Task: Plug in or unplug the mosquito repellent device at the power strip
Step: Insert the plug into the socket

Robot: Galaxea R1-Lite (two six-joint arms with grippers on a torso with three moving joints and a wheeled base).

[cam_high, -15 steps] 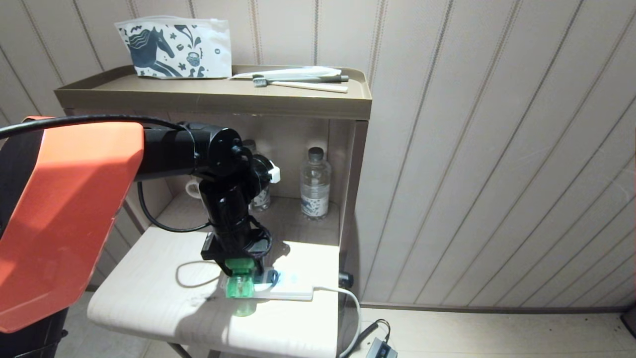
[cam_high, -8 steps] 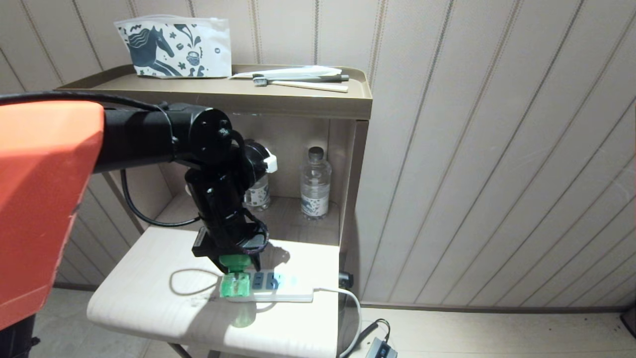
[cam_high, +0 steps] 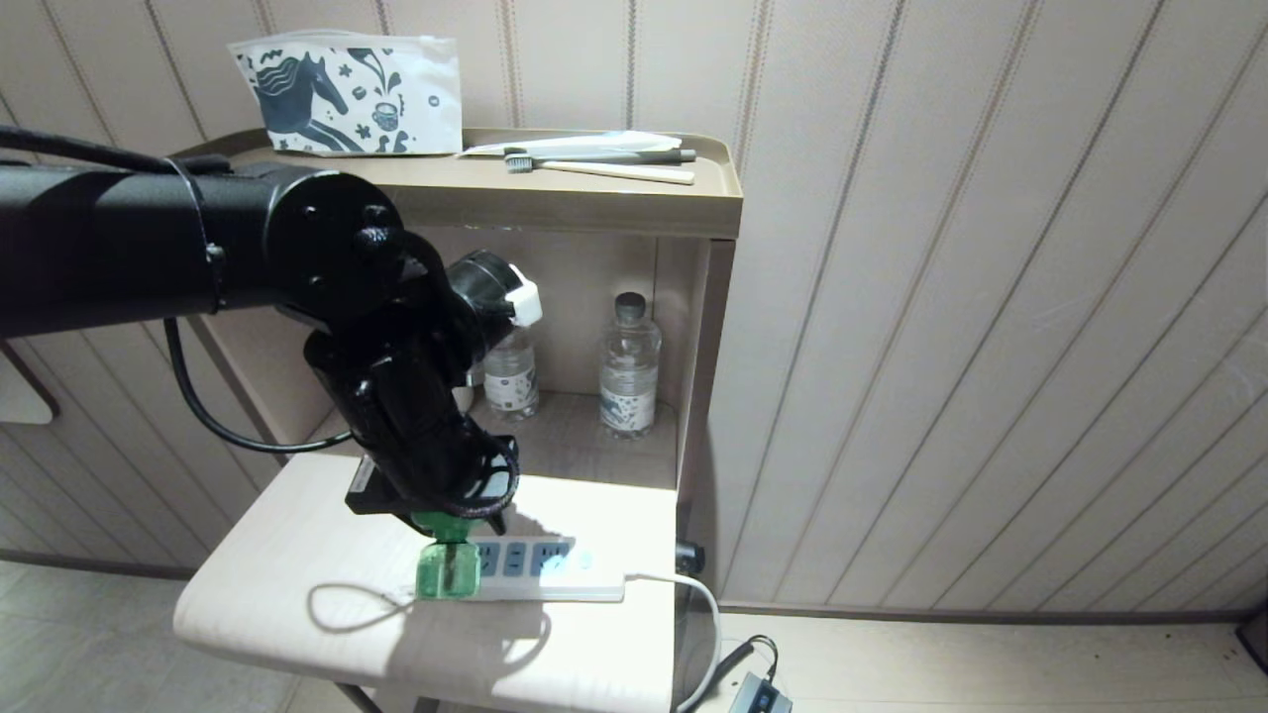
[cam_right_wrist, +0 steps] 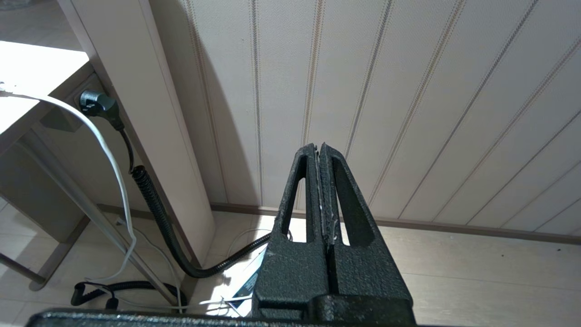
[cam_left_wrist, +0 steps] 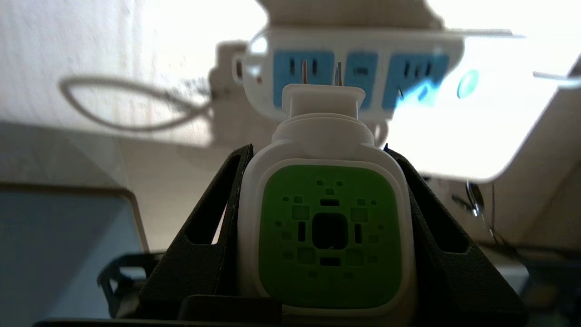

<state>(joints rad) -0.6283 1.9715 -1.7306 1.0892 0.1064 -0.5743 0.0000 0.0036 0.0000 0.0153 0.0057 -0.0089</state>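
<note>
The device's two metal prongs point down, clear of the blue sockets, so next my left gripper tips the device's green side (cam_left_wrist: pixel 330 235) up and puts it down upright.
My left gripper (cam_high: pixel 451 527) is shut on the white-and-green head of the mosquito repellent device (cam_high: pixel 448 570), whose green bottle hangs just over the pale table (cam_high: pixel 297 535). The device sits at the left end of the power strip (cam_high: pixel 555 574). In the left wrist view the black fingers (cam_left_wrist: pixel 218 227) clamp both sides of the device (cam_left_wrist: pixel 329 236). Its two metal prongs are bare and stand apart from the blue sockets of the power strip (cam_left_wrist: pixel 354 68). My right gripper (cam_right_wrist: pixel 319 146) is shut on nothing, parked low facing the panelled wall.
Two clear water bottles (cam_high: pixel 629 368) (cam_high: pixel 510 378) stand in the shelf recess behind the table. A printed pouch (cam_high: pixel 347 94) and a toothbrush (cam_high: pixel 594 163) lie on the top tray. A thin loop-shaped shadow of the arm's cable (cam_high: pixel 347 599) lies left of the strip; the strip's white cable (cam_high: pixel 693 614) drops to the floor.
My left arm has swung left and back, carrying the device off the strip's left socket. More blue sockets now show. The orange arm cover has left the head view.
</note>
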